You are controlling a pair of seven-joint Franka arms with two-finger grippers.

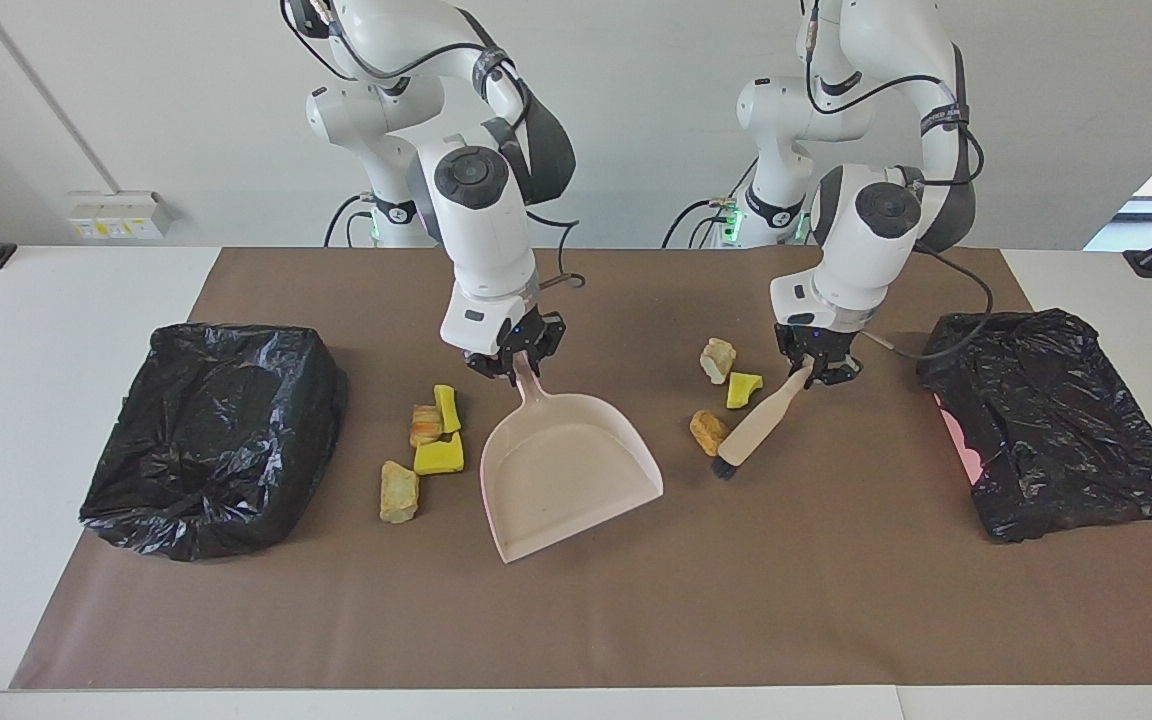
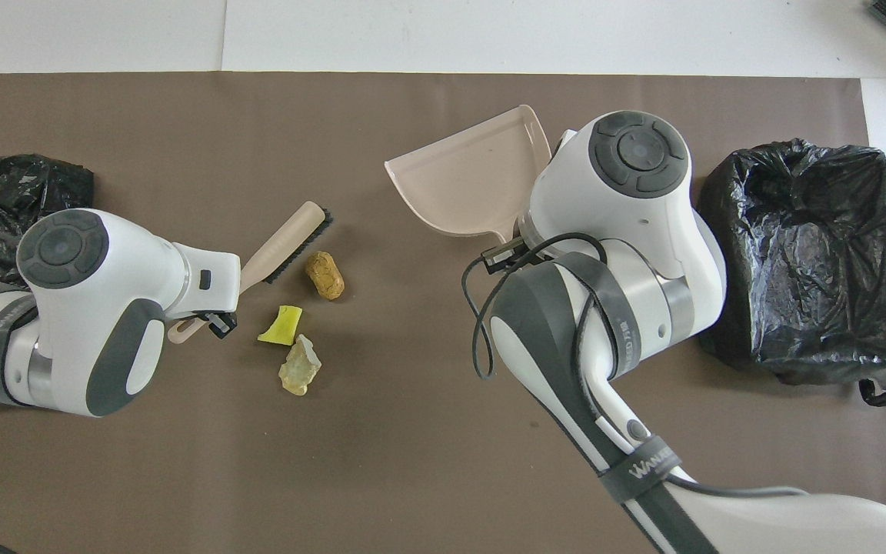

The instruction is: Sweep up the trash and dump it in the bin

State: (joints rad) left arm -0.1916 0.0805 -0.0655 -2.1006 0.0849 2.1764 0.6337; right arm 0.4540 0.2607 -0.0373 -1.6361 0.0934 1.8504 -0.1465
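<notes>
The dustpan's opening (image 2: pixel 458 137) is pointing past the brown chunk (image 2: pixel 325 275). Next, my left gripper moves the brush back while my right gripper turns the dustpan to face the chunk.
My right gripper (image 1: pixel 516 362) is shut on the handle of the pale pink dustpan (image 1: pixel 566 470), which is held up above the brown mat (image 1: pixel 836 600), turned at an angle; it also shows in the overhead view (image 2: pixel 474 185). Several scraps of trash (image 1: pixel 439 456), yellow and tan, lie beside the pan toward the right arm's end; my arm hides them in the overhead view. My left gripper (image 1: pixel 816 368) is shut on the handle of the wooden brush (image 1: pixel 761 425), tilted down, its bristle end beside a brown chunk (image 1: pixel 708 432). A yellow piece (image 1: pixel 741 389) and a cream chunk (image 1: pixel 717 360) lie next to the brush.
An open bin lined with a black bag (image 1: pixel 211 435) stands at the right arm's end of the mat, and shows in the overhead view (image 2: pixel 804 254). A second black bag (image 1: pixel 1051 420), with some pink showing, lies at the left arm's end.
</notes>
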